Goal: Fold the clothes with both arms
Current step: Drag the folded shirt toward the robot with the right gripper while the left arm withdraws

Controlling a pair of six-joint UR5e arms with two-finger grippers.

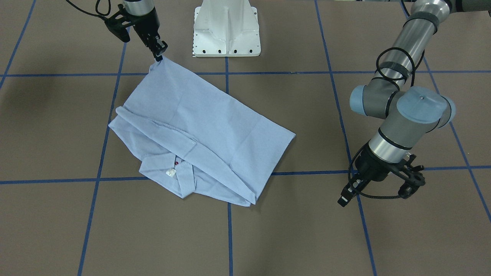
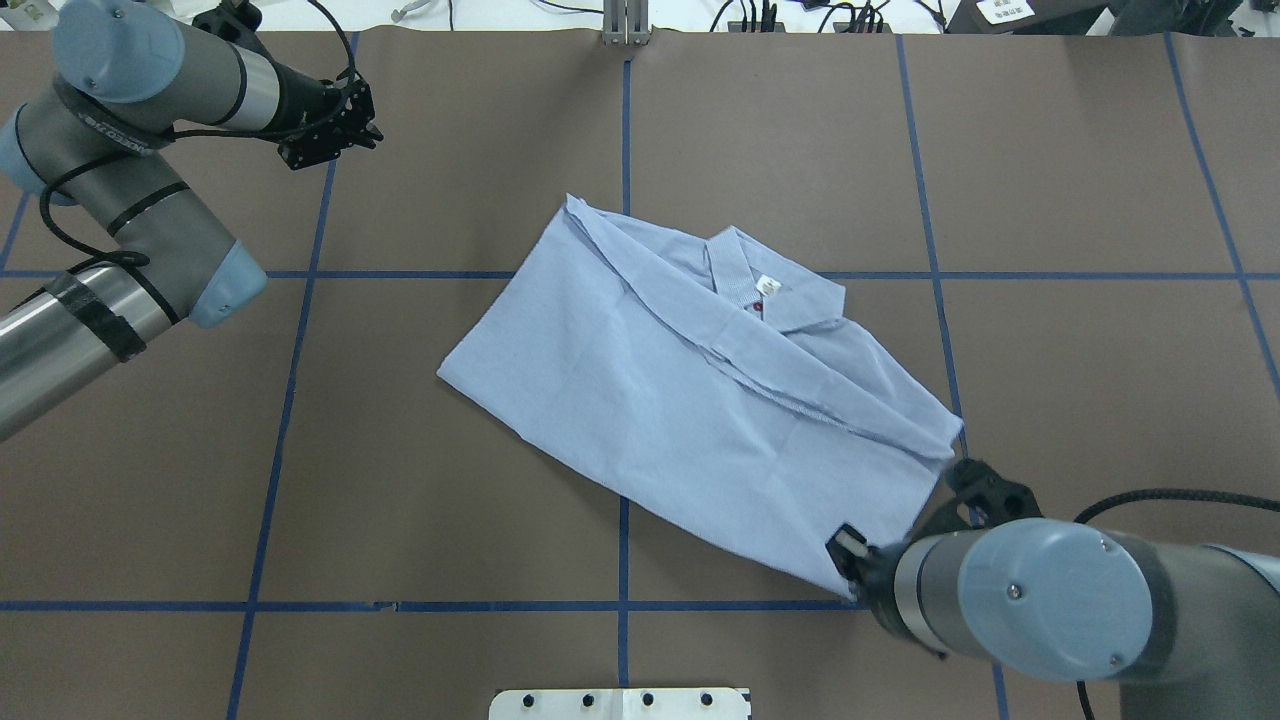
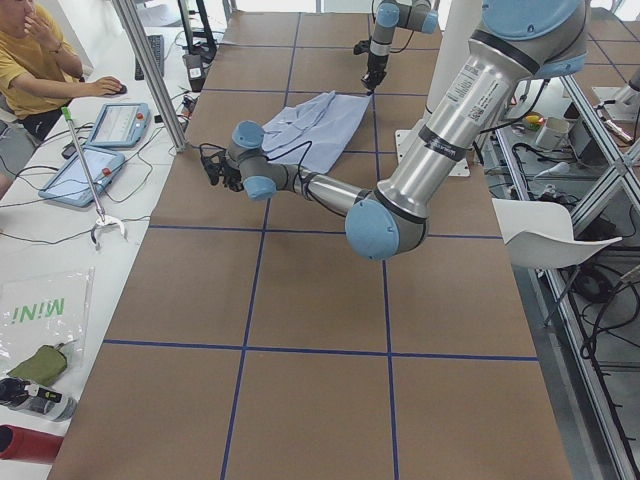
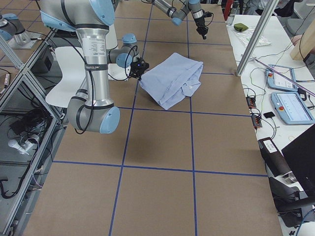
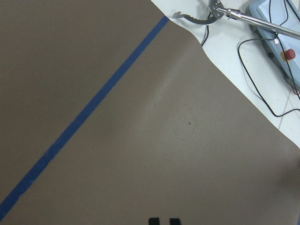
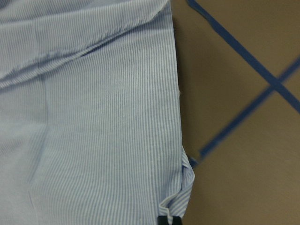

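My left gripper should move to the other hem corner [image 1: 290,135] and turn the shirt straight by itself, because the shirt [image 1: 202,126] lies slanted to the tape lines.
The light blue striped shirt [image 2: 680,400] lies folded flat on the brown table, collar and white neck label [image 2: 768,285] facing up. It also shows in the front view [image 1: 207,126]. My right gripper [image 1: 159,53] is shut on the shirt's corner nearest the robot base. The right wrist view shows the fingertips pinching that bunched corner [image 6: 180,197]. In the overhead view the right gripper [image 2: 850,565] is at the shirt's lower right corner. My left gripper [image 2: 335,130] is slightly open and empty, well away from the shirt over bare table; its tips [image 5: 164,221] show close together.
The white pedestal base [image 1: 226,28] stands just behind the shirt. Blue tape lines [image 2: 625,570] grid the brown table. Past the far table edge lie tablets [image 3: 115,125], cables and a reacher tool [image 5: 220,11]. An operator [image 3: 35,60] sits there.
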